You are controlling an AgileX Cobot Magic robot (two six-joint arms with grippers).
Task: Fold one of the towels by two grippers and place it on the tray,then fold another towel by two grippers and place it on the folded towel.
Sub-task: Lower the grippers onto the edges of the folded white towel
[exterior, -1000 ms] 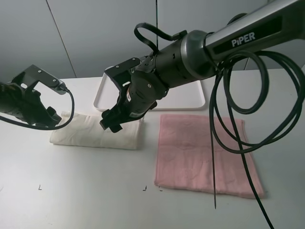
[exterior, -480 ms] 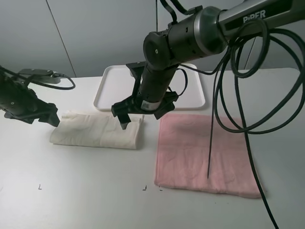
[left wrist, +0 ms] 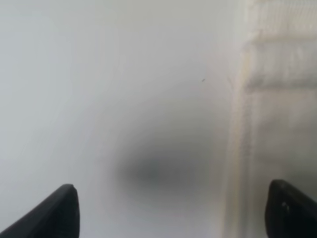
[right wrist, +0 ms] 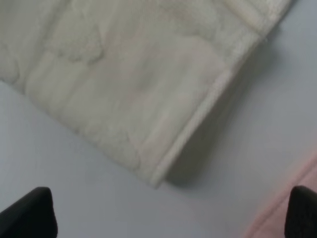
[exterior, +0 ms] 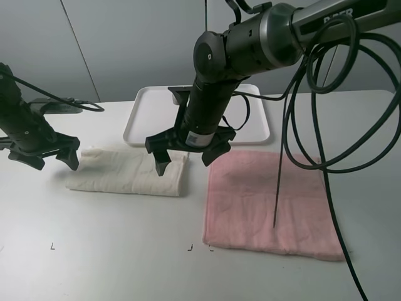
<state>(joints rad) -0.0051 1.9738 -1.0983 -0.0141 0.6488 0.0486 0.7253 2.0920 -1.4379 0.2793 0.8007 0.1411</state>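
Note:
The cream towel lies as a long strip (exterior: pixel 125 173) between my grippers, so next my left gripper pins one end of the towel while my right gripper folds the opposite end (exterior: pixel 178 182) over.
The folded towel (exterior: pixel 125 174), cream terry, lies on the table in front of the white tray (exterior: pixel 139 118), which holds nothing. A pink towel (exterior: pixel 269 204) lies flat to its right. My right gripper (exterior: pixel 183 164) points down, open, over the cream towel's right end; its wrist view shows that towel's corner (right wrist: pixel 124 74) and a sliver of the pink towel (right wrist: pixel 277 220) between the spread fingertips (right wrist: pixel 29 213). My left gripper (exterior: pixel 52 162) is open at the cream towel's left end; in its wrist view the towel's edge (left wrist: pixel 277 99) lies by one fingertip (left wrist: pixel 292 213).
Thick black cables (exterior: pixel 313 125) hang from the right arm over the pink towel. A grey wall stands behind the table. Small black marks (exterior: pixel 52 246) sit on the table near the front.
The right gripper has turned to point straight down over the cream towel's right end, jaws spread. The left gripper has swung down to the towel's left end.

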